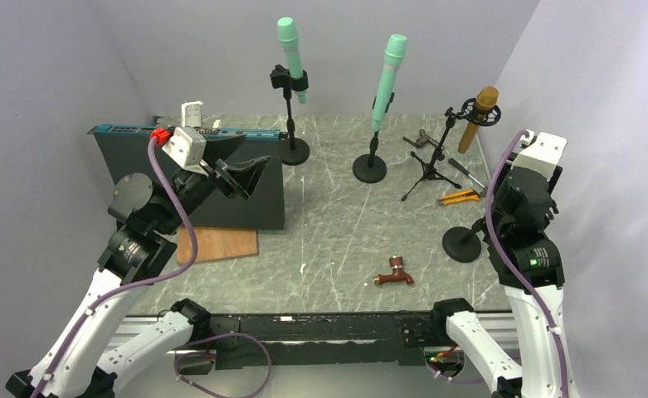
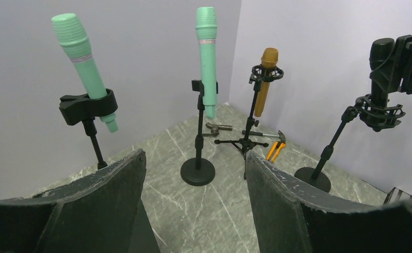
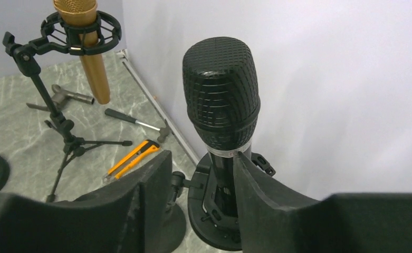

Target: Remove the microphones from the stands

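Observation:
Next, my right gripper opens wider, centres its fingers below the microphone's head (image 3: 224, 160) and closes before it lifts, because the microphone's handle (image 3: 224, 180) lies off-centre just beyond its fingertips.
A black microphone (image 3: 222, 89) stands upright in a black shock-mount clip (image 3: 214, 211) on a round-based stand (image 1: 461, 245) at the right side of the table. My right gripper (image 3: 198, 163) is open just short of the microphone's handle, below the head. The handle lies just beyond the fingertips, partly hidden behind the right finger (image 3: 261, 195). In the top view the right gripper (image 1: 515, 203) covers the microphone. The microphone also shows in the left wrist view (image 2: 381, 55). My left gripper (image 2: 193, 158) is open and empty, held above the table's left side (image 1: 246, 174).
Two green microphones (image 1: 289, 54) (image 1: 388, 79) and a gold one (image 1: 479, 116) stand on stands at the back. An orange utility knife (image 1: 459, 196) and a hammer (image 3: 135, 121) lie at the back right. A brown tap (image 1: 395, 274) lies near the front. A dark box (image 1: 212, 178) and a wooden board (image 1: 216, 245) sit on the left.

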Motion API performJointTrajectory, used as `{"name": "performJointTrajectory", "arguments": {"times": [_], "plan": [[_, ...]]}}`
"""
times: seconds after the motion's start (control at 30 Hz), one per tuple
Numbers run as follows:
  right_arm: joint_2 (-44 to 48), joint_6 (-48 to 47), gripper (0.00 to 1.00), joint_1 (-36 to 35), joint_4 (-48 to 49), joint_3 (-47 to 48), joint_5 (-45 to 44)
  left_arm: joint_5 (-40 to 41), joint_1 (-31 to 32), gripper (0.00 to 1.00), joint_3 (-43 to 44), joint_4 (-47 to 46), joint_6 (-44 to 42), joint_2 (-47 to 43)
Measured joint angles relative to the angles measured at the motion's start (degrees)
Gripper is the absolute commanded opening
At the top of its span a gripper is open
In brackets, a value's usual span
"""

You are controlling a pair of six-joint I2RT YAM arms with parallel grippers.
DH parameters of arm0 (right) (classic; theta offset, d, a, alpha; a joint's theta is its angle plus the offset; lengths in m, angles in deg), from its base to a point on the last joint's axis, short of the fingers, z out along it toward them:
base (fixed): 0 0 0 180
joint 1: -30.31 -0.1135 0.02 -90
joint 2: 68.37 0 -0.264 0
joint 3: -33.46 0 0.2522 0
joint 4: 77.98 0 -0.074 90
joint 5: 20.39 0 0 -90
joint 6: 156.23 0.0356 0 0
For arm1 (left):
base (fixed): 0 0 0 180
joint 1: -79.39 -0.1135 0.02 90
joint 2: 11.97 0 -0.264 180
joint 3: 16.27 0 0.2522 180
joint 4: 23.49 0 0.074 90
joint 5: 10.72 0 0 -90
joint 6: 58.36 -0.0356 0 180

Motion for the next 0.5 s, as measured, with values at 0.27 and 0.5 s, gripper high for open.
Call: {"name": "performJointTrajectory", "arguments": {"times": [0.27,0.5], "plan": [[1.36,-1.11,0.92,0.0,1.57,-2.58,-3.61,0.24,0.44,0.73,0.0,0.09,-0.37,0.02],[-1.88,-3.69,0.94,0.04,5.33,-4.81,-9.68,0.44,1.11,0.73,0.0,0.09,-0.42,0.02]]}}
